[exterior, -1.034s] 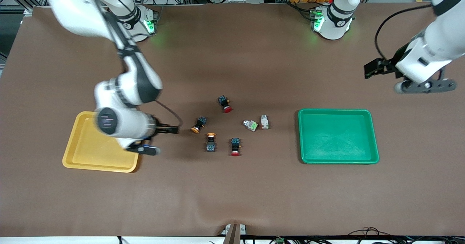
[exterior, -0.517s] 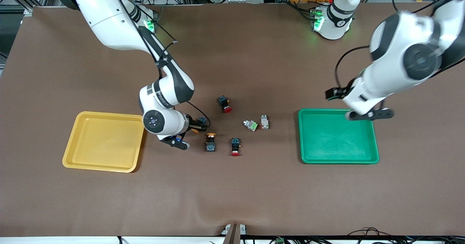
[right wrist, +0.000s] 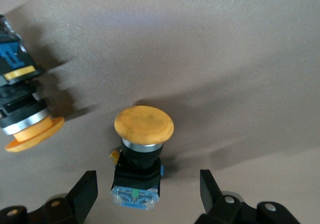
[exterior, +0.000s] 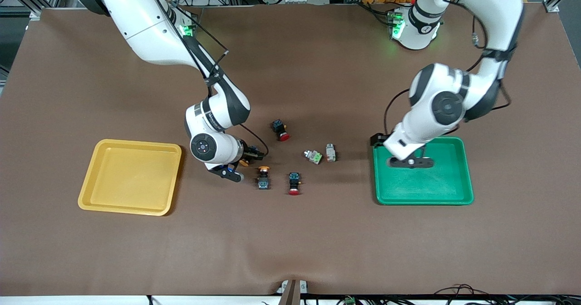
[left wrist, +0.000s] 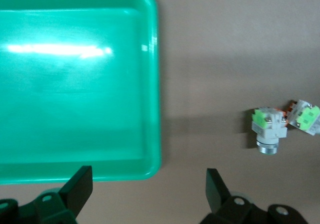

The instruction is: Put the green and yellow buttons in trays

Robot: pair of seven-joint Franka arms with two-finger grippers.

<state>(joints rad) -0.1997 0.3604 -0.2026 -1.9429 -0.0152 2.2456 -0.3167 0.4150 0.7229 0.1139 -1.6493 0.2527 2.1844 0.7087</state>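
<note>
The grey-white button (exterior: 330,152) nearest the green tray should show an orange block opposite its green side when I pick it up, because orange peeks out there (left wrist: 282,112).
The yellow tray (exterior: 131,178) lies toward the right arm's end and the green tray (exterior: 445,182) toward the left arm's end. Between them lie two yellow-capped buttons (exterior: 244,162) (exterior: 263,177) and two grey-white buttons (exterior: 313,156) (exterior: 330,153). My right gripper (exterior: 248,155) is open and low, its fingers astride the black body of the yellow button (right wrist: 144,134) nearest the yellow tray; the other yellow button (right wrist: 25,119) lies beside it. My left gripper (exterior: 377,140) is open and empty over the green tray's corner (left wrist: 150,164). Both grey-white buttons (left wrist: 269,129) (left wrist: 305,118) show green.
Two black-bodied red-capped switches (exterior: 281,130) (exterior: 294,183) lie among the buttons, one farther from the front camera and one nearer. Both trays hold nothing. Brown mat surrounds everything.
My right gripper has moved from over the yellow tray to the nearest yellow button. My left arm has swung in from the table's end to the green tray's corner. No button has moved.
</note>
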